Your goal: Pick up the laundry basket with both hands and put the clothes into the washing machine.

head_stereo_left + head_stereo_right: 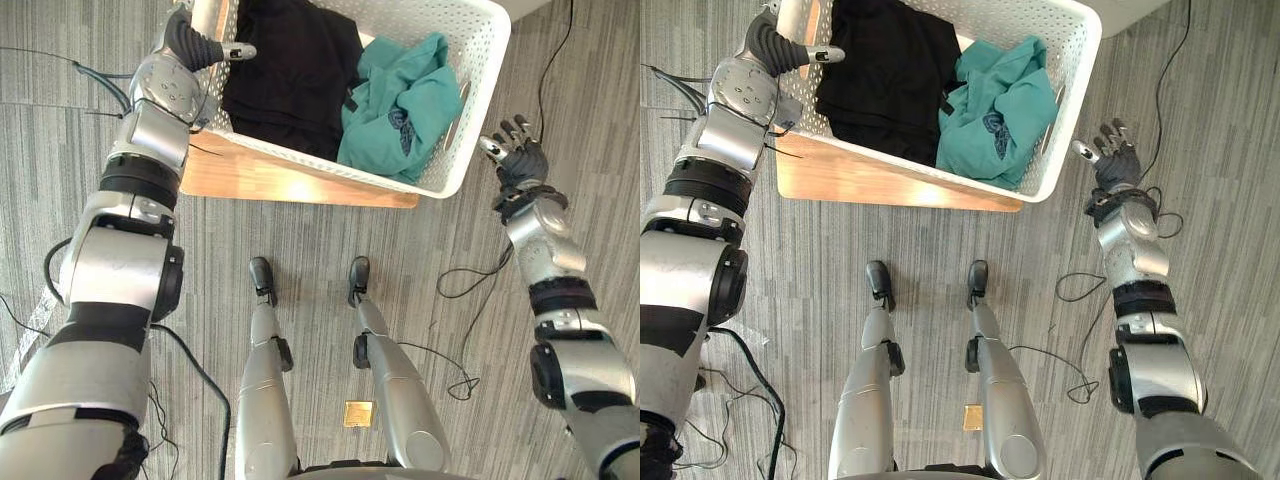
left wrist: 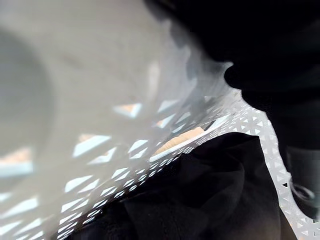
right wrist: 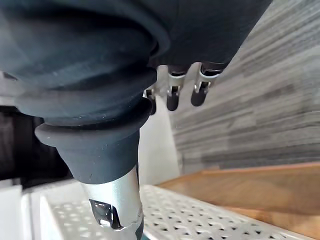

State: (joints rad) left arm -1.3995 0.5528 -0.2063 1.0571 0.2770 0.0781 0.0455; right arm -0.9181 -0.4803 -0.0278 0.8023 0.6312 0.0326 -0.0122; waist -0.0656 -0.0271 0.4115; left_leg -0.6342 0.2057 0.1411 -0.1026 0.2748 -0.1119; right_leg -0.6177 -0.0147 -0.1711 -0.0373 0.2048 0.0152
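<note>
The teal garment [image 1: 402, 112] and black clothes are lower than the basket's rim [image 1: 486, 100], so I expect them to stay in place and travel along when the robot lifts and carries the laundry basket.
A white perforated laundry basket [image 1: 470, 120] rests on a low wooden platform [image 1: 290, 185]. Inside it lie black clothes [image 1: 290, 70] on the left and a crumpled teal garment [image 1: 395, 110] on the right. My left hand [image 1: 195, 45] is up against the basket's left rim; its wrist view looks along the basket wall [image 2: 100, 150] at the black clothes [image 2: 210, 200]. My right hand [image 1: 518, 152] hovers open just off the basket's right wall, a small gap away, holding nothing. The right wrist view has its fingers [image 3: 172, 95] just outside the basket's wall, over the carpet [image 3: 210, 217].
Grey striped carpet [image 1: 330, 230] surrounds the platform. A white corner of some object [image 1: 1130, 10] stands beyond the basket at the far right. The platform's near edge [image 1: 890, 190] juts out under the basket toward me.
</note>
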